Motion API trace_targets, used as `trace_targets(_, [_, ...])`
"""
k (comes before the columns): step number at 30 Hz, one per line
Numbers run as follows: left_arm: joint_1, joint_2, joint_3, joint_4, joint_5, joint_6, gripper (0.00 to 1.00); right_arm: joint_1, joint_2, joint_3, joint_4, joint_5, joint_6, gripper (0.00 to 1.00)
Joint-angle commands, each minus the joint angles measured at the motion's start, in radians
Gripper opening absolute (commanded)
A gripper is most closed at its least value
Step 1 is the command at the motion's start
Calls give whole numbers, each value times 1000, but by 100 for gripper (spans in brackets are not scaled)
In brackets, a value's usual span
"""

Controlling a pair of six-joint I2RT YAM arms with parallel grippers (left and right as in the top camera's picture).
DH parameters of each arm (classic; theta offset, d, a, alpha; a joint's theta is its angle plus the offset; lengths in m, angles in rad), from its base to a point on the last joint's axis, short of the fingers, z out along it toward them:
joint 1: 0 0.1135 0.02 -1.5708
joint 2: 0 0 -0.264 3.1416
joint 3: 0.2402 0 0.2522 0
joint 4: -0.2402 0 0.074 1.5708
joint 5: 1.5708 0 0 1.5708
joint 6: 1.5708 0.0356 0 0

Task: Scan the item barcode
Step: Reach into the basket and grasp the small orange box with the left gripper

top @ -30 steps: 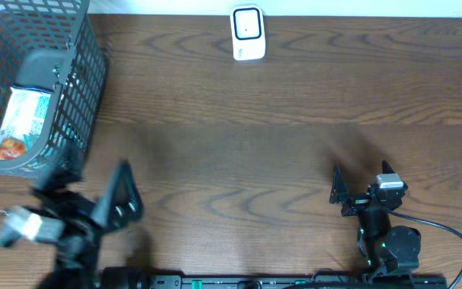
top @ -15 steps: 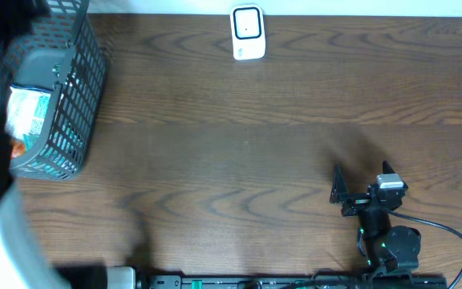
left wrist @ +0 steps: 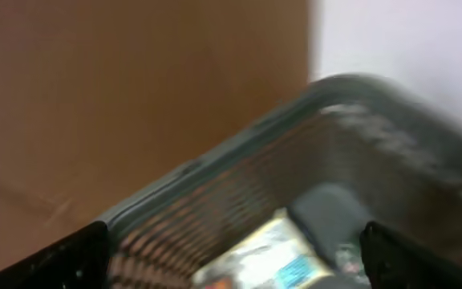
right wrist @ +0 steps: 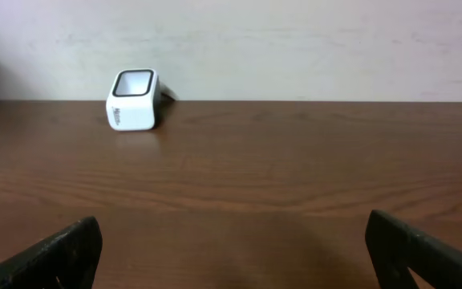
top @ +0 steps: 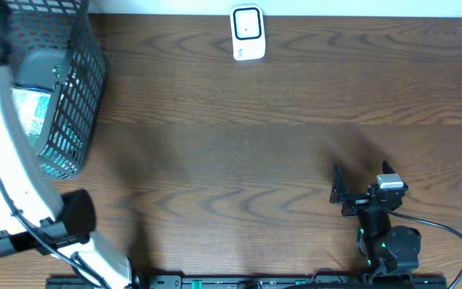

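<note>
My left gripper should keep going down until its open fingers are around the orange packet [left wrist: 218, 282], which shows between them through the basket's open top [top: 42, 66].
A dark mesh basket [top: 77, 96] stands at the table's far left. Inside lie a white and teal packet [top: 29, 112], a small orange and white packet and a grey item [top: 42, 74]. My left arm [top: 6, 168] reaches up the left edge to the basket. In the blurred left wrist view my left gripper [left wrist: 239, 265] is open above the basket rim [left wrist: 215, 160], with the packets [left wrist: 275, 257] and the grey item [left wrist: 331, 213] between its fingertips [left wrist: 66, 261]. The white barcode scanner [top: 247, 34] stands at the far edge. My right gripper [top: 362, 183] is open and empty near the front right, facing the scanner [right wrist: 133, 100].
Brown wood table [top: 239, 144] spans the view, with a pale wall [right wrist: 295, 40] behind the scanner. A black cable [top: 447, 237] loops from the right arm's base at the front edge.
My left arm has swung from the table's front left up to the basket, and its gripper now hangs over the basket's inside. The right arm has not moved.
</note>
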Motion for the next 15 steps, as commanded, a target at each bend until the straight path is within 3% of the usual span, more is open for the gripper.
trace_targets(1, [135,86,17,-109,82,-43,98,-5,-3,-2,-4,1,10,99])
trace_targets(6, [234,188,2,-222,92,-35,99,-5,-3,-2,-5,1,10,99])
trace_targets(8, [256,231,-10,-263,92,-35,92,-5,-3,-2,-4,1,10,99])
trace_targets(15, [265,335,-72,-304,98,-36,91,-5,-3,-2,-4,1,10,99])
